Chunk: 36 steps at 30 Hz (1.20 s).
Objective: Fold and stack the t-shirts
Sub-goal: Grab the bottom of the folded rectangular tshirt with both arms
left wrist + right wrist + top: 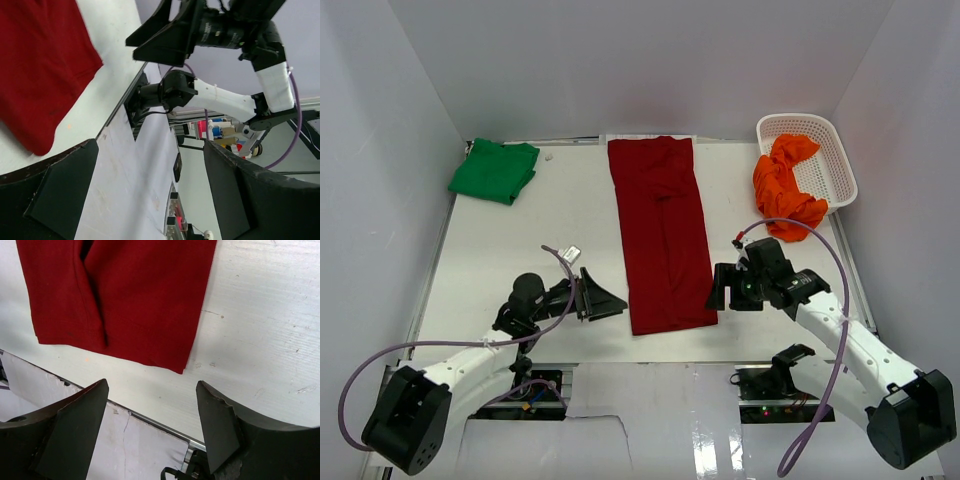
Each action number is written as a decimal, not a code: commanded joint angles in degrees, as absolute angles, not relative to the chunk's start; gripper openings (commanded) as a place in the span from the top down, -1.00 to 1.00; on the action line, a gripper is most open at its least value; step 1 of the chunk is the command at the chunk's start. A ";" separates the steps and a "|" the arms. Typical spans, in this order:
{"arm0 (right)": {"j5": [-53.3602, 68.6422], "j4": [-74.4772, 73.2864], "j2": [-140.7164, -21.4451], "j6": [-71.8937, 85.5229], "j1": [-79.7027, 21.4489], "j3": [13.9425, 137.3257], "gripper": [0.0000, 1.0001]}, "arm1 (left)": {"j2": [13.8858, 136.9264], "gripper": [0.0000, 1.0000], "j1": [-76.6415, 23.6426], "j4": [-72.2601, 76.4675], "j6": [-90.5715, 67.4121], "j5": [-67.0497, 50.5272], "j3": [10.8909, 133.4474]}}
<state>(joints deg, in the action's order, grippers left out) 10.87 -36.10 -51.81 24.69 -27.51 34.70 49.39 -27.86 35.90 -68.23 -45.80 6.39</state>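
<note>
The dark red t-shirt lies long and flat [665, 230]. It should fold over, and its far end should stay in place, when I carry the near hem [674, 328] forward.
The dark red t-shirt [662, 230] lies in a long narrow folded strip down the middle of the table; its near hem shows in the left wrist view [40, 75] and the right wrist view [125, 295]. A folded bright green t-shirt [495, 170] rests at the far left. The orange t-shirt [786, 185] hangs crumpled over the basket's rim. My left gripper [605, 300] sits open just left of the red hem, holding nothing. My right gripper [718, 288] is open just right of the hem, empty, with bare table between its fingers [220, 425].
A white lattice basket [825, 150] stands at the far right corner. The table's near edge [150, 420] runs close under both grippers. White walls enclose the table on three sides.
</note>
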 commanded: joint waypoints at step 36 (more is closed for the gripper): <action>13.62 -20.92 -67.41 28.30 -28.39 28.04 0.36 | 78.31 -0.18 -44.21 -1.49 -59.41 -14.25 19.77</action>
<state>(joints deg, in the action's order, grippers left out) 13.50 -22.24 -67.24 28.51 -27.94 28.16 75.07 -43.99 4.43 -61.54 -23.14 20.58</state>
